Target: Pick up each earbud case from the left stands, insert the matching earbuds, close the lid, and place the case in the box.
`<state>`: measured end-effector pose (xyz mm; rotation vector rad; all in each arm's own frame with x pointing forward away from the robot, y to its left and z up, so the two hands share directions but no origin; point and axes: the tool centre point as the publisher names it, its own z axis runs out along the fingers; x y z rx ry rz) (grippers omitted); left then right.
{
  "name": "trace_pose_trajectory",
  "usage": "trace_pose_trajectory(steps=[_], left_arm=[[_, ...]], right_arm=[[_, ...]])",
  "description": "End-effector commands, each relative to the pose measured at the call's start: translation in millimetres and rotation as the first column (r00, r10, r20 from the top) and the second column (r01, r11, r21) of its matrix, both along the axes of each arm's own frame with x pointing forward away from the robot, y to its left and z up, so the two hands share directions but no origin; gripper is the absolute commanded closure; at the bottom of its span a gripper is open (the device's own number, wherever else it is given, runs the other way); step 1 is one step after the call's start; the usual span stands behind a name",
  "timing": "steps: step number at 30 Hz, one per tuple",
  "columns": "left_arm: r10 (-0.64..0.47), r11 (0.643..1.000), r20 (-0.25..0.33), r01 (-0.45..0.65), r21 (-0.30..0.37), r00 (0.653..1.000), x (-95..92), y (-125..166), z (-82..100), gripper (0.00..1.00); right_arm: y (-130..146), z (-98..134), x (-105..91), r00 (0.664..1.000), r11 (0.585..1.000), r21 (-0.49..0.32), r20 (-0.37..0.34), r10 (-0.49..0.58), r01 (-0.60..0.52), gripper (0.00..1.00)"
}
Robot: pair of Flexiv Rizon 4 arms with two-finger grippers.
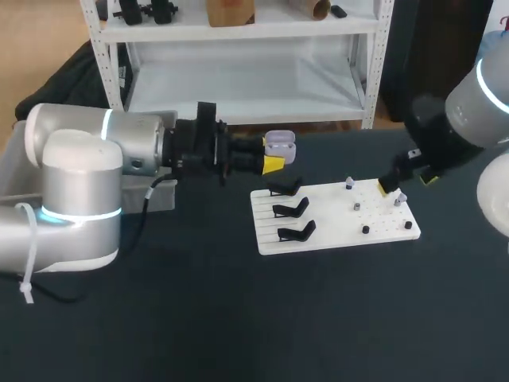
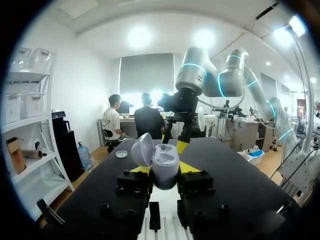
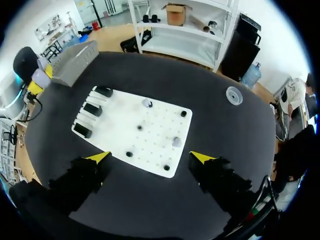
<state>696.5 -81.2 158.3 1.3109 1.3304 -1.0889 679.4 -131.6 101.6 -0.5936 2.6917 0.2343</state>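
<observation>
I expect the pale earbud at the board's end (image 1: pixel 401 198) to leave its hidden peg behind when I lift the earbud, because empty dark pegs (image 1: pixel 408 225) stand close to it.
A pale lavender earbud case (image 1: pixel 280 146) with its lid up is held in the air beyond the board's far left corner, my left gripper (image 1: pixel 273 161) shut on it. In the left wrist view the case (image 2: pixel 165 161) sits between the yellow tips of that gripper (image 2: pixel 165 171), open lid (image 2: pixel 142 149) tilted to one side. The white board (image 1: pixel 334 231) carries three black stands (image 1: pixel 290 209) holding nothing and two small earbuds on pegs (image 1: pixel 357 206). My right gripper (image 1: pixel 407 183) hangs open over the board's far right end; its wrist view shows the gripper (image 3: pixel 150 157) above the board (image 3: pixel 120 135).
A grey box (image 3: pixel 75 62) stands at the table's left, behind my left arm (image 1: pixel 87 159). A small clear round dish (image 3: pixel 234 95) lies on the dark table beyond the board's right end.
</observation>
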Motion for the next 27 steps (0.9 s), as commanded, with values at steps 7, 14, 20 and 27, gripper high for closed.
trace_pose_trajectory(steps=[7,14,20,27], left_arm=[[0.033,0.999,-0.009,-0.033,0.000,0.999,-4.9,9,3.7,1.00],[0.059,0.998,-0.020,-0.059,0.003,0.998,-3.9,15,2.7,1.00],[0.059,0.998,-0.020,-0.059,0.003,0.998,-3.9,15,2.7,1.00],[0.059,0.998,-0.020,-0.059,0.003,0.998,-3.9,15,2.7,1.00]], right_arm=[[-14,-14,-5.4,0.994,0.969,-0.224,0.039,-0.103,0.109,0.00],[-21,-24,-1.2,0.996,0.953,-0.290,0.030,-0.083,0.088,0.00],[-25,-25,0.7,0.998,0.925,-0.375,0.044,-0.048,0.061,0.00],[-25,-25,0.7,0.998,0.925,-0.375,0.044,-0.048,0.061,0.00]])
